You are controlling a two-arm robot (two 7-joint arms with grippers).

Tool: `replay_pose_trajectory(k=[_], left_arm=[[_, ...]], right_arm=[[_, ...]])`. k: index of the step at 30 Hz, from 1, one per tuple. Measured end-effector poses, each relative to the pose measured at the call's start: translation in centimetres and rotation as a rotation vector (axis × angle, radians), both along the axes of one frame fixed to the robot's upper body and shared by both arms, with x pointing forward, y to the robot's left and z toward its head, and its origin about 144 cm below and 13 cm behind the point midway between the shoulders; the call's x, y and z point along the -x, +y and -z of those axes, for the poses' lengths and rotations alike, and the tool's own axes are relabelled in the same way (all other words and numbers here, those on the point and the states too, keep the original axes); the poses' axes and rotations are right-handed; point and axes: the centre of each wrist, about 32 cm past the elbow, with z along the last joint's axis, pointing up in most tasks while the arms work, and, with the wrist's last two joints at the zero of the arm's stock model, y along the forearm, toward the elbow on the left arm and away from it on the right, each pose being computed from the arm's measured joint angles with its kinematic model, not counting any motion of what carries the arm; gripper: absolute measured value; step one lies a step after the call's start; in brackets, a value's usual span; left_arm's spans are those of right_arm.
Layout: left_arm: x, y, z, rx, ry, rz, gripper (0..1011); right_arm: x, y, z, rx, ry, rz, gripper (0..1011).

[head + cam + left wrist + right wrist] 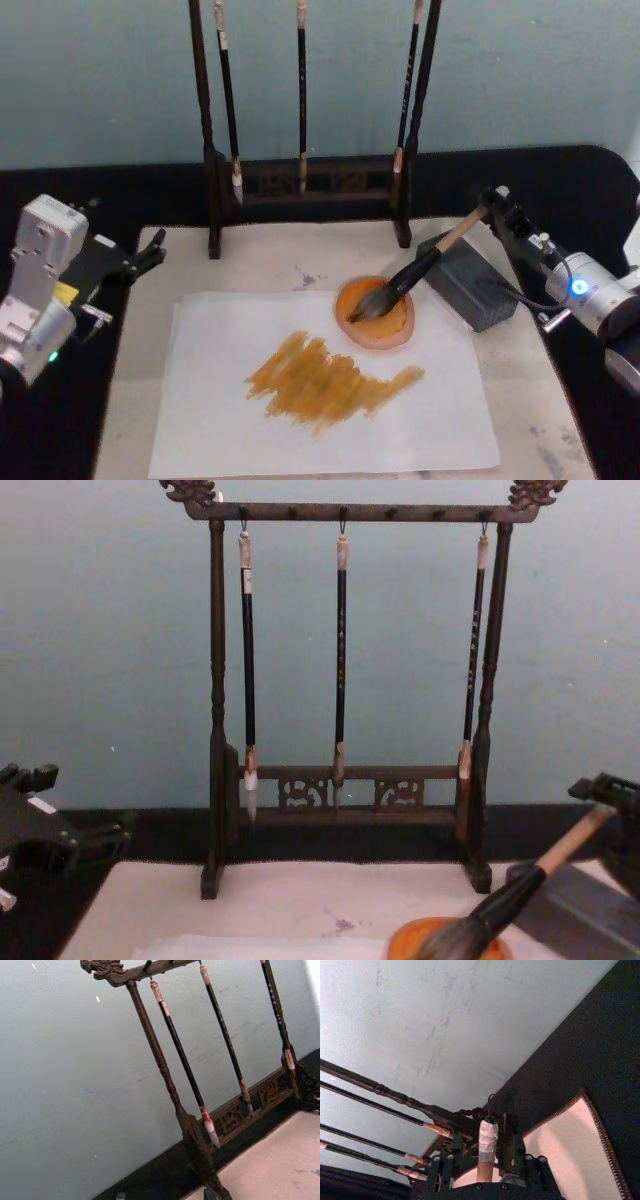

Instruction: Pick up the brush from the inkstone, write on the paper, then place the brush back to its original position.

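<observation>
My gripper is about to lift the brush, and the bushy bristles (456,940) sit in the round orange dish (405,938), so the brush will come up with ochre paint on its tip.
The brush (420,270) lies slanted, its bushy bristles in a round orange dish (385,325) and its black shaft resting on the dark grey inkstone (470,285). My right gripper (497,205) is at the tan handle's far end. In the right wrist view its fingers (512,1152) stand on either side of the white-capped handle (487,1140) with small gaps, open. The paper (300,440) lies flat in front of the dish and carries broad ochre strokes (330,380). My left gripper (150,255) is parked open at the table's left edge.
A dark wooden rack (305,185) with three thin hanging brushes stands at the back of the pale mat (270,265). Black cloth surrounds the mat. In the chest view the rack (345,780) rises behind the dish and the brush (520,895).
</observation>
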Motion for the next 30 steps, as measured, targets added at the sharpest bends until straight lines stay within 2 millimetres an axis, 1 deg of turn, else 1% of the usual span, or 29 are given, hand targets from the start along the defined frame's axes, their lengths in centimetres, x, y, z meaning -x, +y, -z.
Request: replay_pose_trajectory(k=[2,5,6,7,8,13,15,30], left_arm=[[0.00,0.00,0.00,0.000,0.000,0.000,1010],[0.00,0.00,0.00,0.000,0.000,0.000,1010],[0.00,0.00,0.00,0.000,0.000,0.000,1010],[0.00,0.00,0.00,0.000,0.000,0.000,1010],[0.00,0.00,0.00,0.000,0.000,0.000,1010],[0.00,0.00,0.00,0.000,0.000,0.000,1010],[0.00,0.00,0.00,0.000,0.000,0.000,1010],[0.00,0.00,0.00,0.000,0.000,0.000,1010]], right_arm=[[0.00,0.00,0.00,0.000,0.000,0.000,588],[0.01,-0.01,0.00,0.000,0.000,0.000,498],[0.01,-0.02,-0.01,0.000,0.001,0.001,442],[0.01,-0.01,-0.01,0.000,0.001,0.001,418],[0.01,-0.02,-0.01,0.000,0.001,0.001,418],[0.02,-0.02,0.00,0.000,0.001,0.001,214],[0.02,0.00,-0.02,-0.001,0.000,0.000,171],[0.17,-0.08,-0.17,-0.003,-0.004,-0.004,164]])
